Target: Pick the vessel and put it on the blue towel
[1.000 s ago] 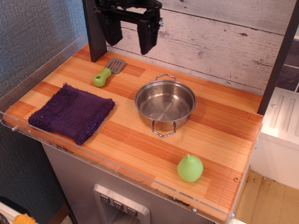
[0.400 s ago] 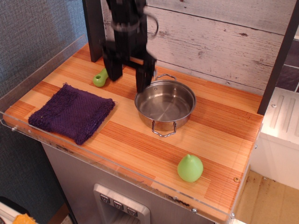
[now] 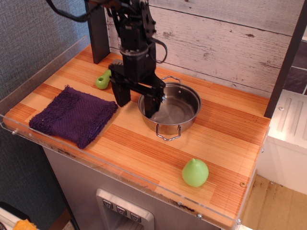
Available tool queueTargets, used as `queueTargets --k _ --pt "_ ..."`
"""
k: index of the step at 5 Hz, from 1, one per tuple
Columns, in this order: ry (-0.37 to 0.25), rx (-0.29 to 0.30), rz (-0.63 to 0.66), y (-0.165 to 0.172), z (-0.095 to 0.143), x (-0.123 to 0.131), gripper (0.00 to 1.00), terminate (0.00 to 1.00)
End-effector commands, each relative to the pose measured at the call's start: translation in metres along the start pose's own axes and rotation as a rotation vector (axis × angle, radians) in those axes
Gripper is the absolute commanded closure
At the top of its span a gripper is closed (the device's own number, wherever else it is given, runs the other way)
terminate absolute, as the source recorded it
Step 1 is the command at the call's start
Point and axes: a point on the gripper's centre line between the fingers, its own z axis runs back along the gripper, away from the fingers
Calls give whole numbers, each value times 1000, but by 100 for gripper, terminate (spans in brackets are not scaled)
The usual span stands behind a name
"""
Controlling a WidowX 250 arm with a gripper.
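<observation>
My gripper's fingers are on both sides of one rim (image 3: 143,101). So the vessel (image 3: 176,109) will turn with my gripper when I carry it, and its wire loop handles will come round.
The vessel (image 3: 176,109), a shiny round steel pot with two wire loop handles, stands upright on the wooden counter near its middle. The blue towel (image 3: 74,115), a dark purple-blue knitted square, lies flat to its left, apart from the pot. My gripper (image 3: 136,100) is open and low at the pot's left rim. One finger (image 3: 152,103) is inside the pot and the other finger (image 3: 121,95) is outside it, so the jaws straddle the rim. I cannot tell whether the fingers touch the pot.
A green-handled spatula (image 3: 102,80) lies behind the gripper, mostly hidden. A green pear-shaped toy (image 3: 195,172) sits near the front right. Dark posts stand at the back left (image 3: 97,33) and right (image 3: 287,57). A clear acrylic lip (image 3: 120,168) edges the counter.
The gripper has come down from high at the back to the pot's left rim, staying open. The pot and towel have not moved.
</observation>
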Motion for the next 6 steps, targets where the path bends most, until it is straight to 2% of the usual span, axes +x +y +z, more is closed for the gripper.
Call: queueTargets --k 1,2,3,4,5,6 --pt "-34 23 -19 -3 7 1 100 0" --pt "-68 31 -27 -4 15 6 100 0" --pt "-109 7 -17 -8 25 14 100 0" --pt "-180 -56 1 -19 54 24 100 0" --pt "-236 -83 79 0 98 9 100 0" --pt "-219 -108 200 45 110 -19 100 0"
